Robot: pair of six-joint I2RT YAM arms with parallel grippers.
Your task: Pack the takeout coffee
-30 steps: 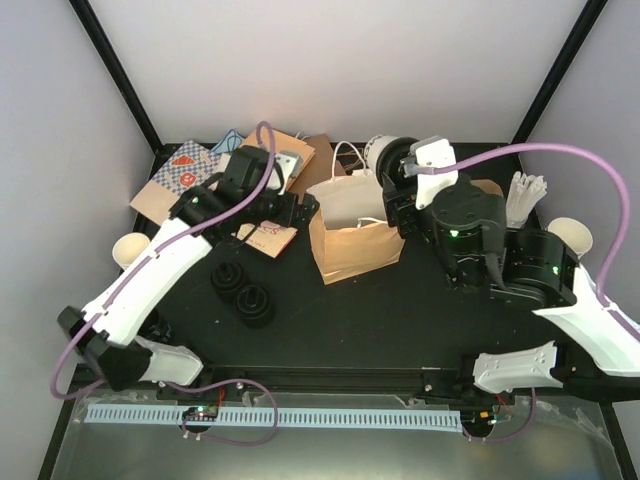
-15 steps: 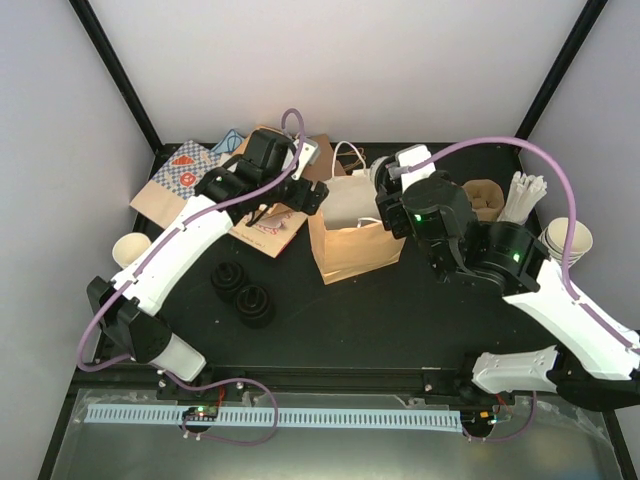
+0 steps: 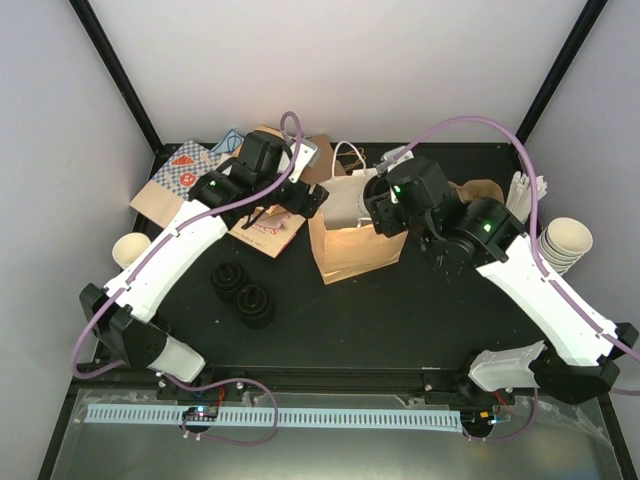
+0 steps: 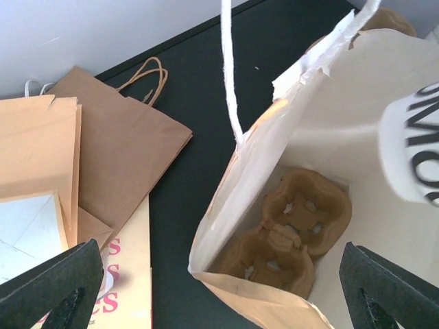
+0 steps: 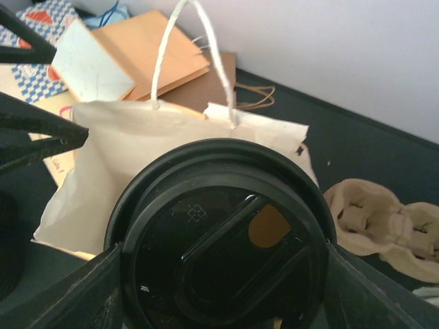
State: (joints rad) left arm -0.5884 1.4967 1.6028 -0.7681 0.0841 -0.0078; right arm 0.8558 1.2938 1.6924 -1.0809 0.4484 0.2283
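I should move my left gripper toward the bag's rim [image 4: 233, 163] next until its fingers can close there, because the open fingers are still short of the rim [image 4: 211, 211] below the white handle.
A cream takeout coffee cup [image 4: 410, 147] with a black lid [image 5: 223, 236] hangs over the open mouth of a standing brown paper bag [image 3: 350, 250]. My right gripper [image 5: 223, 277] is shut on the cup, one finger on each side just under the lid. A brown two-cup pulp carrier [image 4: 295, 229] lies on the bag's floor, both wells empty. My left gripper [image 3: 305, 200] stands open at the bag's left rim, and its fingers [image 4: 51, 291] straddle the near corner of the bag [image 4: 274, 171] without closing on it.
Flat paper bags [image 3: 200, 175] are piled at the back left. Black lids [image 3: 243, 290] are stacked left of the bag. Lidless cups stand at the left edge [image 3: 130, 250] and the right edge [image 3: 565, 240]. More pulp carriers [image 5: 384, 219] lie right of the bag.
My right arm has swung left and carried the cup from behind the bag's right side to over its mouth. The left gripper has moved back to the bag's left rim.
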